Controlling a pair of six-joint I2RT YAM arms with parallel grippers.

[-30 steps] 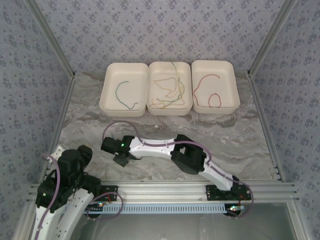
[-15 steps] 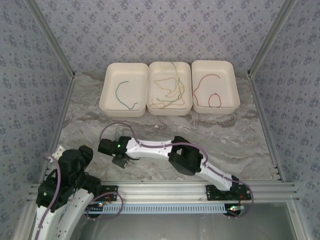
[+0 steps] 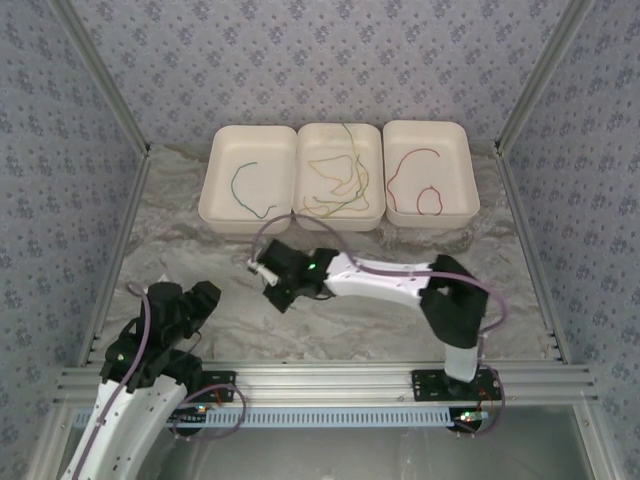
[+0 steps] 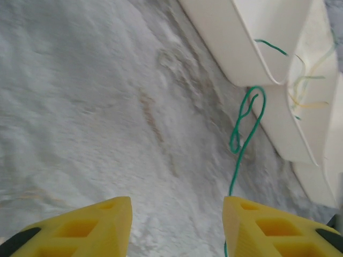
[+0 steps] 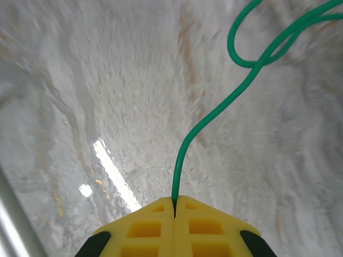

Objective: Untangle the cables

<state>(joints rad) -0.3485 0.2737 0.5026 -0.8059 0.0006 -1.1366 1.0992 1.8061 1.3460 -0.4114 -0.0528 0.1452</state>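
Observation:
The green cable (image 4: 239, 159) will keep a hooked bend when the robot carries it, because the narrow curled loop (image 4: 250, 101) holds its own shape.
My right gripper (image 5: 174, 199) is shut on the end of a green cable (image 5: 214, 115), which rises from the pinched fingertips into a loop above the marble table. From above, that gripper (image 3: 263, 271) sits just in front of the trays. The same cable (image 4: 244, 126) hangs in the left wrist view, running down past the right finger of my open left gripper (image 4: 177, 214), which holds nothing. From above, the left gripper (image 3: 203, 294) is at the near left. Another green cable (image 3: 245, 190) lies in the left tray, yellow and orange cables (image 3: 335, 185) in the middle tray, a red cable (image 3: 420, 185) in the right tray.
Three white trays stand side by side at the back: left (image 3: 215, 160), middle (image 3: 372, 165), right (image 3: 465, 165). Aluminium frame rails (image 3: 120, 250) border the table at both sides and along the near edge. Mauve arm cables loop over both arms.
The right gripper has shut on the green cable and swung right and toward the trays, its elbow moving right. The left arm has reached forward and to the right.

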